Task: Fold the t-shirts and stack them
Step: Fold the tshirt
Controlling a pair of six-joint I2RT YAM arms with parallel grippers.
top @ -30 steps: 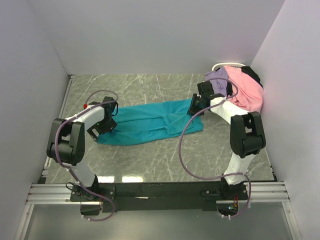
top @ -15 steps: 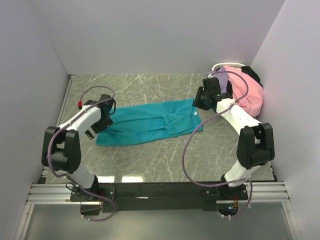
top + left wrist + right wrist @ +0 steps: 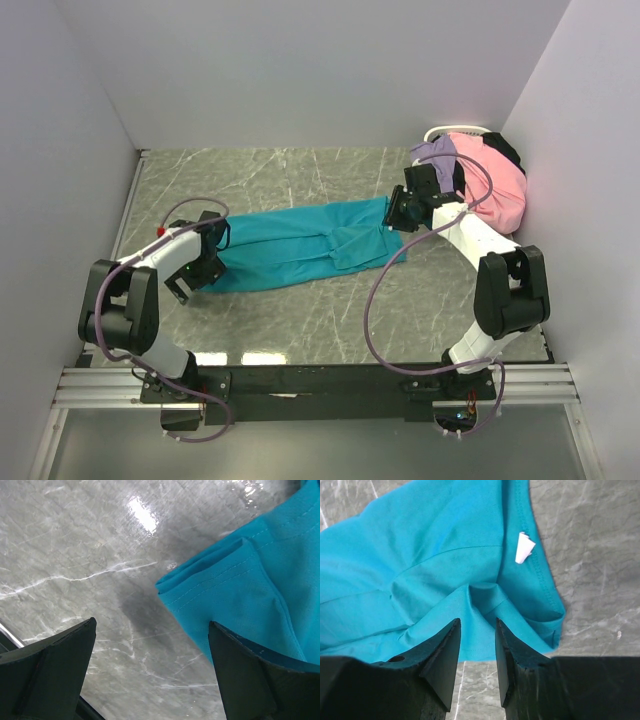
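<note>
I should have my left gripper leave the t-shirt's hem corner while my right gripper smooths out the fold (image 3: pixel 472 591), because the teal t-shirt is bunched into a raised fold (image 3: pixel 354 246) near the label.
A teal t-shirt (image 3: pixel 300 245) lies folded lengthwise in a long band across the table's middle. My left gripper (image 3: pixel 193 268) hovers at its left end with jaws wide open. In the left wrist view mostly marble shows in the left gripper (image 3: pixel 152 625), and the teal hem corner (image 3: pixel 240 580) reaches between the fingers, beside the right finger (image 3: pixel 260 675). My right gripper (image 3: pixel 398 212) hangs over the shirt's right end. In its wrist view the right gripper (image 3: pixel 477 622) is partly open above a raised teal fold (image 3: pixel 480 592) near a white label (image 3: pixel 524 547), pinching nothing.
A heap of pink (image 3: pixel 492 182), lavender (image 3: pixel 434 154) and black (image 3: pixel 506 150) shirts sits in a white basket (image 3: pixel 452 130) at the back right corner. White walls close in the marble table (image 3: pixel 300 320) on three sides.
My left gripper has pulled back toward the near left, off the hem. The right gripper's jaws have widened slightly and it has shifted at the shirt's right end, which now lies flatter.
</note>
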